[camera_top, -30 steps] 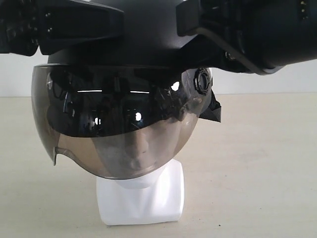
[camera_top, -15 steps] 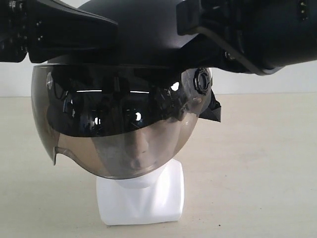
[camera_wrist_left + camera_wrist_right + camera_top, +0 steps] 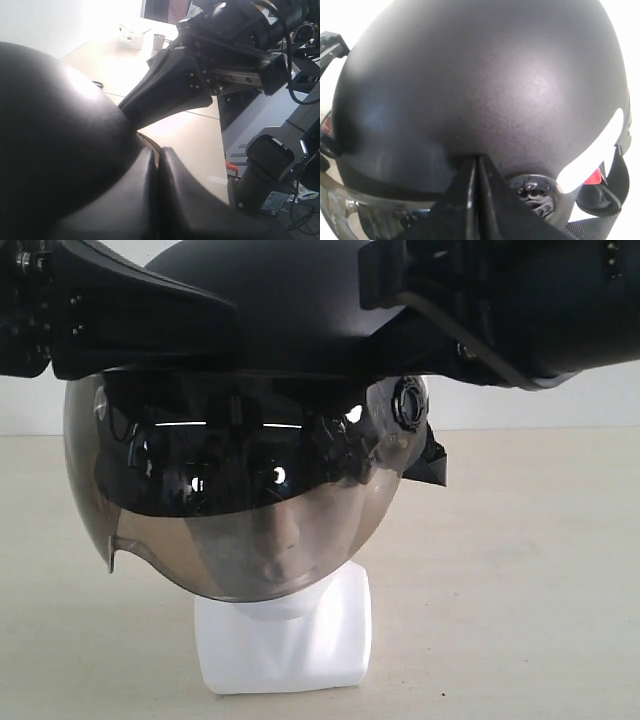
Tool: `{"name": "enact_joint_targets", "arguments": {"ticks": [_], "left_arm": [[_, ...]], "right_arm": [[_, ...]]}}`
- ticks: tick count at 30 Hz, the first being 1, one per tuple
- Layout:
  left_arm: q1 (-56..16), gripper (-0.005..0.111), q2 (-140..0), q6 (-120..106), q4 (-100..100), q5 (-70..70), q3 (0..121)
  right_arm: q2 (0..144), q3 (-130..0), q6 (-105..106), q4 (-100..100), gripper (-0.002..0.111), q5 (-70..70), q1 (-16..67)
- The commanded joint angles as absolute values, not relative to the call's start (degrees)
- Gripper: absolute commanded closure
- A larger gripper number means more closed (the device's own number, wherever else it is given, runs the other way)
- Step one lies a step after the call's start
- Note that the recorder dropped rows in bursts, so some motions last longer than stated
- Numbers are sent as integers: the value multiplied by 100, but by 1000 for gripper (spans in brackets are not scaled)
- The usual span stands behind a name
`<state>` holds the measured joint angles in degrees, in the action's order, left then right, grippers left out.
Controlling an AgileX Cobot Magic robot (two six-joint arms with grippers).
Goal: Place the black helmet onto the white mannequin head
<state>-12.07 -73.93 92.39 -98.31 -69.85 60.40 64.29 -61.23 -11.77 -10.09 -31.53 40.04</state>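
Observation:
The visor's notch (image 3: 120,544) is off to one side of the mannequin's face, so my right gripper should move back and push the helmet's shell by the visor's top rim (image 3: 265,377).
The black helmet (image 3: 285,300) sits over the white mannequin head (image 3: 285,635), whose face shows through the smoky visor (image 3: 240,490). The round side pivot (image 3: 408,403) faces the camera's right. My left gripper (image 3: 232,318) is shut with nothing between its fingers, and its tip rests against the shell's left side. In the left wrist view the shut left gripper (image 3: 158,150) touches the helmet (image 3: 50,140), and the right gripper (image 3: 131,107) meets the shell beyond. My right gripper (image 3: 477,159) is shut too, with its tip against the helmet (image 3: 485,75) just above the pivot (image 3: 532,190).
The head stands on a beige table (image 3: 520,590) before a white wall. At the table's far end, in the left wrist view, are a small basket (image 3: 130,39) and a metal cup (image 3: 159,41). Robot base hardware (image 3: 265,165) stands beside the table.
My left gripper has tilted and drawn back a little to the left, so more of the helmet's crown shows. The helmet, head and right gripper have hardly moved.

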Motion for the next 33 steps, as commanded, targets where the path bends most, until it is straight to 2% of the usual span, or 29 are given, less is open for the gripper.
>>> {"name": "enact_joint_targets", "arguments": {"ticks": [1,12,19,33], "left_arm": [[-1202,102,-7358,9344,-9878,-6996,6004],[-1202,102,-7123,9228,-9685,-6996,6149],[-1202,102,-7123,9255,-9871,-6918,6149],[-1202,102,-7123,9315,-9959,-6695,6149]], "right_arm": [[6645,-5953,-1403,-465,109,-3916,3996],[6645,-5953,-1859,37,109,-4074,3996],[6567,-5980,-1872,63,109,-3675,3996],[5776,-6989,-2084,1261,109,-4873,3996]]}}
